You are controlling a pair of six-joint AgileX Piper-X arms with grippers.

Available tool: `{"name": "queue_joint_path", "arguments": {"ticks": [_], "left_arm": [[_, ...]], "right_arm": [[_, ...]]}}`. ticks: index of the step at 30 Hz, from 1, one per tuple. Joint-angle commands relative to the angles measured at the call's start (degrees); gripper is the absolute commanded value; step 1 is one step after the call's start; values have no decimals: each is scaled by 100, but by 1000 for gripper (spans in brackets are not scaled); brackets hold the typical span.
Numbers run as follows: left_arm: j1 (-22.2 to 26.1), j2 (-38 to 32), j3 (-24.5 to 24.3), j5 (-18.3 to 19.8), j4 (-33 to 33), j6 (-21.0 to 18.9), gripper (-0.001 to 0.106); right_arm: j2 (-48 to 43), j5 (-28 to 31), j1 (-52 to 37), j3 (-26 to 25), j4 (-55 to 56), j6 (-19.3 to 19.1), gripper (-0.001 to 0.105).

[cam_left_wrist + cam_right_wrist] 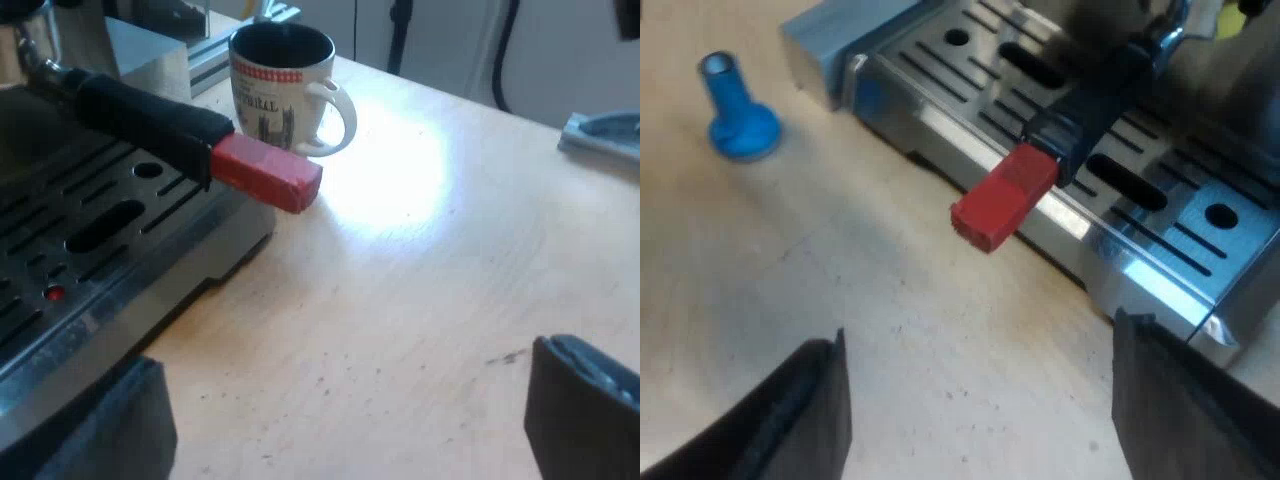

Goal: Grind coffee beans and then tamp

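The red end (1005, 197) hangs loose past the edge of the drip tray, so the dark handle (1096, 104) will come away from the machine when I carry it.
The holder's dark handle (140, 115) juts out from the espresso machine's front over the slotted drip tray (70, 250), and its red end (265, 172) hangs past the tray's edge. The same handle (1095, 105) and red end (1002, 197) appear in the right wrist view. My left gripper (340, 420) is open over the bare wooden table near the tray, short of the red end. My right gripper (980, 400) is open too, low over the table with the red end ahead between its fingers. A blue tamper (737, 110) stands on the table beyond the tray's corner.
A white mug (285, 85) with a red checked rim and dark print stands beside the machine, just behind the red end. A grey flat object (603, 135) lies farther off on the table. Dark cables hang against the wall beyond the table edge.
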Motion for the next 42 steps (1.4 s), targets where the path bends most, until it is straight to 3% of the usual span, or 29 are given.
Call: {"name": "queue_joint_path", "arguments": {"ticks": [1, 9, 12, 17, 21, 33, 42], "left_arm": [[-45, 118, 14, 77, -256, 252, 74], [-60, 487, 16, 156, -552, 364, 74], [-60, 577, 45, 156, -551, 364, 74], [-60, 615, 212, 156, -705, 410, 74], [-60, 615, 279, 156, -703, 410, 74], [-60, 615, 278, 193, -703, 410, 74], [-60, 615, 278, 190, -703, 410, 74]], "right_arm": [[43, 477, 261, 170, -530, 205, 59], [495, 2497, 1472, 1018, -2156, 1418, 54], [767, 2946, 1741, 1153, -2503, 1845, 51], [1393, 3185, 1852, 1166, -2820, 2461, 42], [1992, 3294, 1852, 1166, -3490, 2496, 32], [3360, 4184, 1852, 1166, -4564, 2966, 32], [3696, 4565, 1852, 1166, -5033, 2966, 19]]}}
